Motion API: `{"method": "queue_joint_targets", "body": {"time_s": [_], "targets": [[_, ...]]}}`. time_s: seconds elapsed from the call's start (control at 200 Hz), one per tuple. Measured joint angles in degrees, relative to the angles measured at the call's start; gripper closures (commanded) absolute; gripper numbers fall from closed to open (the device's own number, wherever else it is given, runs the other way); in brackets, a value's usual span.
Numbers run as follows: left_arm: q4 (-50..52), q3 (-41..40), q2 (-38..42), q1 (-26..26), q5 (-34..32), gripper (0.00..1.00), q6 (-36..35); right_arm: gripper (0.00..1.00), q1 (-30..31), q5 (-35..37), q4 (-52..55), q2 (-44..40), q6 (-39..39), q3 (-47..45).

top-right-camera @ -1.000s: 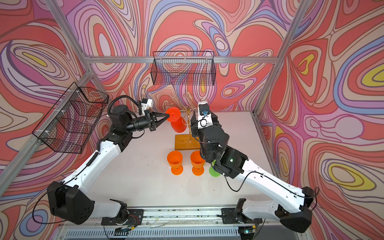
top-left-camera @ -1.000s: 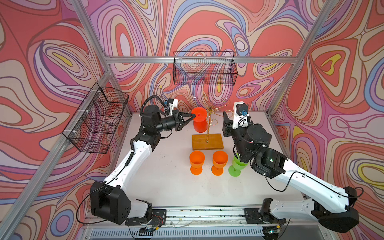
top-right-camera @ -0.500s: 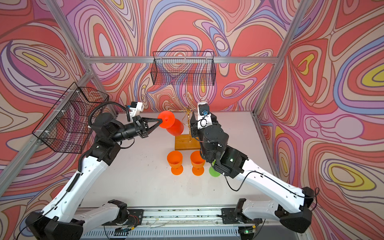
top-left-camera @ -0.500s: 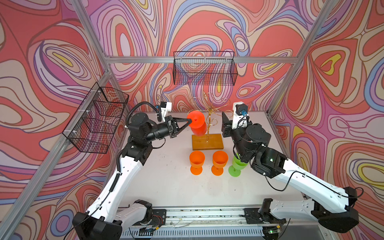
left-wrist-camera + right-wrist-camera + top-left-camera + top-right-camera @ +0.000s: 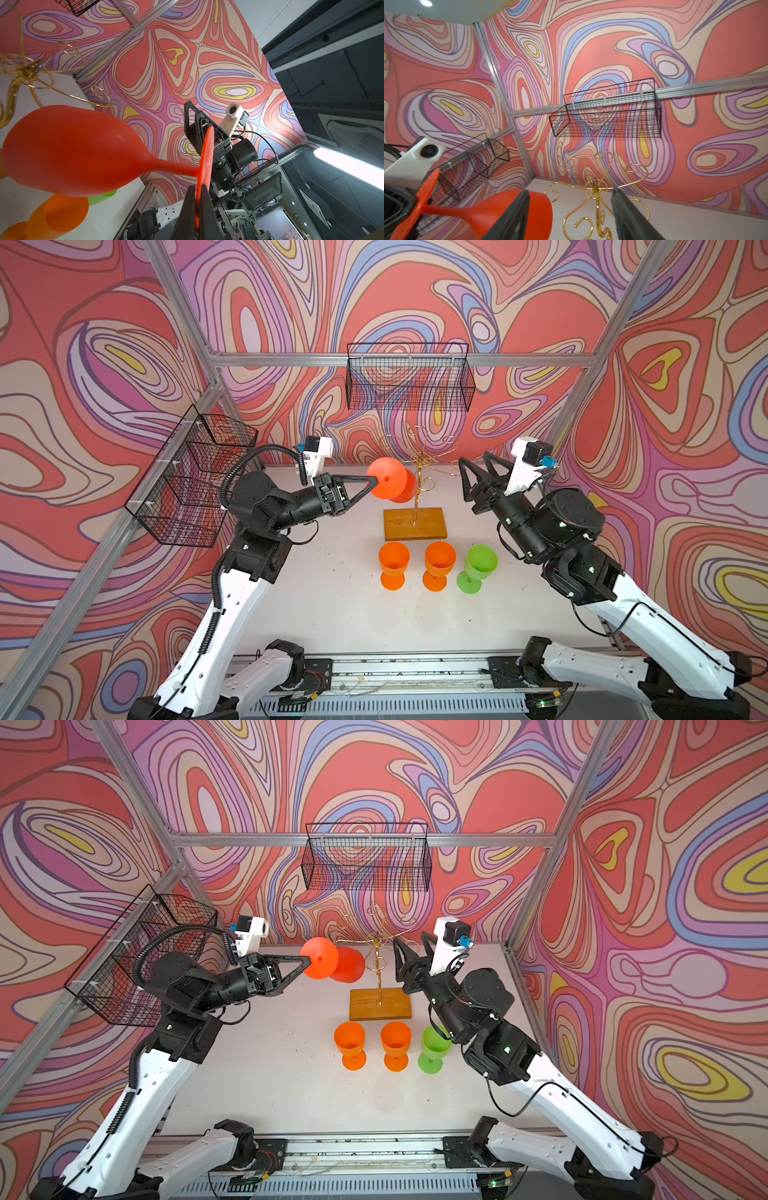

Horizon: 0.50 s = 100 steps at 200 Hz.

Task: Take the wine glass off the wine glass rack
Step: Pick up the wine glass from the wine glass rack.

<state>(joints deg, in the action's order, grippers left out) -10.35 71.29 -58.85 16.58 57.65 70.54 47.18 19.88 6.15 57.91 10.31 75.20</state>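
My left gripper should lift the glass above the rack's gold arms (image 5: 396, 936) and turn it before my right gripper takes its rim, because the glass's bowl still points outward and not toward my right gripper.
A red-orange wine glass (image 5: 405, 491) (image 5: 351, 965) lies on its side in the air, just left of the wine glass rack (image 5: 414, 524) (image 5: 380, 1004). My left gripper (image 5: 370, 480) (image 5: 305, 961) (image 5: 196, 189) is shut on the rim of the glass's round foot. In the left wrist view the bowl (image 5: 68, 149) hangs under a curled gold arm of the rack (image 5: 27, 70), apart from it. My right gripper (image 5: 473, 460) (image 5: 409, 938) (image 5: 570, 190) is open and holds nothing, raised to the right of the rack (image 5: 595, 185), with the glass (image 5: 542, 212) beyond it.
Two orange glasses (image 5: 392, 564) (image 5: 438, 562) and a green glass (image 5: 478, 566) stand in a row in front of the rack's wooden base. A black mesh basket (image 5: 409, 377) hangs on the back wall, another (image 5: 191, 481) on the left wall.
The left gripper has drawn the glass leftward off the rack's arm and tipped it onto its side. The right arm has swung out to the right and its jaws have narrowed somewhat.
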Motion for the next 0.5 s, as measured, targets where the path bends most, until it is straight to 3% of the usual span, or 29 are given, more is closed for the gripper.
{"method": "queue_joint_targets", "body": {"time_s": [0.3,0.501], "targets": [[-18.08,0.81,-2.27,-0.37,2.27,1.0,5.27,0.22,-5.16,-16.13,-1.36,2.27,6.8,0.0],[-32.28,0.83,-6.99,-3.41,2.78,1.0,13.77,0.22,-15.39,-29.24,-6.86,5.42,13.35,-1.73]]}}
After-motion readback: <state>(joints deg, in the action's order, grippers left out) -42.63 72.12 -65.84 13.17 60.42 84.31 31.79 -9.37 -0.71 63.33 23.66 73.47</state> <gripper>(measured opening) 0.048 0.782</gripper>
